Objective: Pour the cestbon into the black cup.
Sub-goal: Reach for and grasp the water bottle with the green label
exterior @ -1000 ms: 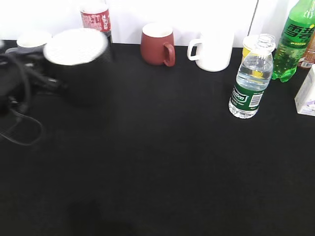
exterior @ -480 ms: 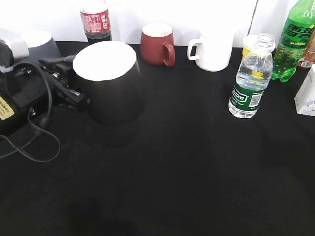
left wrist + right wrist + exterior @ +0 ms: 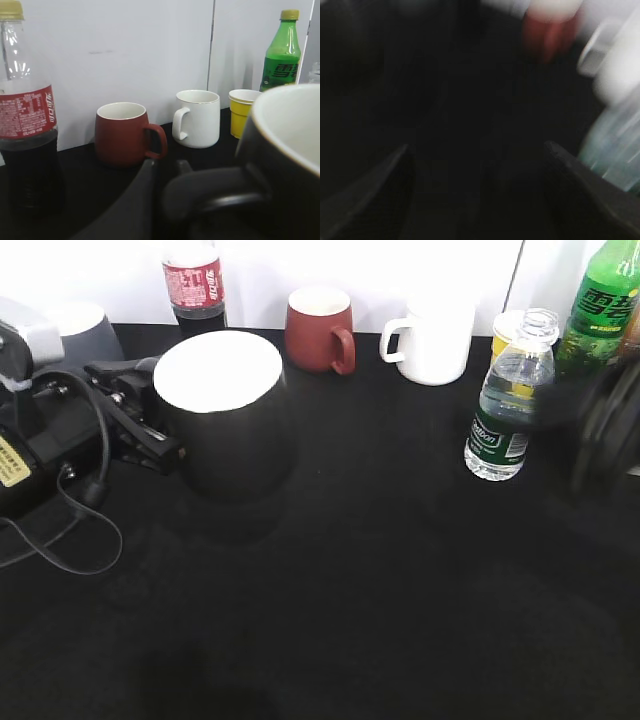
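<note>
My gripper will tip the cestbon [image 3: 508,405], which will stream from its open neck and still keep some inside, because water stands [image 3: 509,398] above the green label.
The black cup [image 3: 225,415], white inside, is at the left middle of the black table. My left gripper [image 3: 150,435] is shut on its handle from the left. In the left wrist view the cup [image 3: 287,150] fills the right side and my left gripper [image 3: 170,175] clamps the handle. The cestbon [image 3: 510,405], uncapped and partly full, stands upright at the right. My right gripper [image 3: 600,430] is a dark blur just right of the bottle. In the blurred right wrist view my right gripper [image 3: 477,165] has its fingers wide apart and empty, with the cestbon [image 3: 615,145] ahead to the right.
Along the back wall stand a grey mug [image 3: 85,330], a cola bottle [image 3: 195,285], a dark red mug [image 3: 320,330], a white mug [image 3: 435,340], a yellow cup [image 3: 508,330] and a green soda bottle [image 3: 600,310]. A cable [image 3: 70,540] trails from the left arm.
My left gripper carried the black cup right and back toward me, then nearly stopped. My right arm has come into view from the right, moving fast beside the cestbon.
</note>
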`<state>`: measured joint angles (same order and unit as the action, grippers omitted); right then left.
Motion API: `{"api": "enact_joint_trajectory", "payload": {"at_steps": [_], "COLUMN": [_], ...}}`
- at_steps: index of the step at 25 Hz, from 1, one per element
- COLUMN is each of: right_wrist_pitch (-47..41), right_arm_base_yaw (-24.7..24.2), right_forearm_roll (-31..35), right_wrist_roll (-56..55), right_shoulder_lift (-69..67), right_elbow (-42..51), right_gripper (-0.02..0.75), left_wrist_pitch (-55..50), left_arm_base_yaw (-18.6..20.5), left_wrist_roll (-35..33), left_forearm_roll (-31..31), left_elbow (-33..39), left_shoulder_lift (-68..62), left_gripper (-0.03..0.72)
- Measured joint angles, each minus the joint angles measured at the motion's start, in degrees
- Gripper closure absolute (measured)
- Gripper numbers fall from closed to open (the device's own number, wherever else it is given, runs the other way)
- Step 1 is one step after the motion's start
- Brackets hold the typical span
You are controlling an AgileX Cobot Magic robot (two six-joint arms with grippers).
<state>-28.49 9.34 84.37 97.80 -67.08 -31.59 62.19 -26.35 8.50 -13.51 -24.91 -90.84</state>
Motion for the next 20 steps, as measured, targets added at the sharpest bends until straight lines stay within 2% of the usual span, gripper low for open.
{"api": "enact_joint_trajectory", "payload": {"at_steps": [1,3,4,6,7,8,11,14,15,18,20], "right_wrist_pitch": [-1.21,-1.33,0.00,2.21,4.18,12.56,33.07,52.70,59.30,73.21,81.99], "right_arm_base_yaw": [0.00,0.00,0.00,0.00,0.00,0.00,1.49,14.07,15.62,15.99,15.99], "right_forearm_roll": [-9.81,-22.45,-30.31,-50.33,-57.17,-59.79,-57.18,-62.04,-62.63,-65.34,-71.59], "right_wrist_roll": [-8.54,-24.74,-35.20,-61.07,-71.53,-78.93,-81.96,-82.13,-83.66,-87.75,-92.60], "right_shoulder_lift": [-2.78,-6.37,-6.59,-6.59,-6.59,-6.59,-6.54,-6.86,-8.76,-17.35,-23.12], "right_elbow": [0.00,0.00,0.00,0.00,0.43,3.95,13.49,13.95,14.11,15.05,15.05], "right_gripper": [0.146,0.146,0.146,0.146,0.146,0.146,0.146,0.146,0.146,0.146,0.137], "left_wrist_pitch": [0.00,0.00,0.00,0.00,0.00,0.00,0.00,-0.79,-0.85,-0.85,-0.85], "left_arm_base_yaw": [0.00,0.00,0.00,0.00,0.00,0.00,0.00,0.00,0.00,0.00,0.00], "left_wrist_roll": [0.00,0.00,0.00,0.00,0.00,0.00,0.00,0.00,0.00,0.00,0.00], "left_forearm_roll": [-0.07,-0.24,-0.27,-0.31,-0.31,-0.31,-0.41,-0.88,-0.95,-2.27,-2.40], "left_elbow": [0.00,0.00,0.00,0.00,0.00,0.00,0.00,0.00,0.00,0.00,0.00], "left_shoulder_lift": [0.00,0.00,0.00,0.00,0.00,0.00,0.00,0.00,0.00,0.00,0.00], "left_gripper": [0.624,0.624,0.624,0.624,0.624,0.624,0.624,0.624,0.624,0.624,0.624]}}
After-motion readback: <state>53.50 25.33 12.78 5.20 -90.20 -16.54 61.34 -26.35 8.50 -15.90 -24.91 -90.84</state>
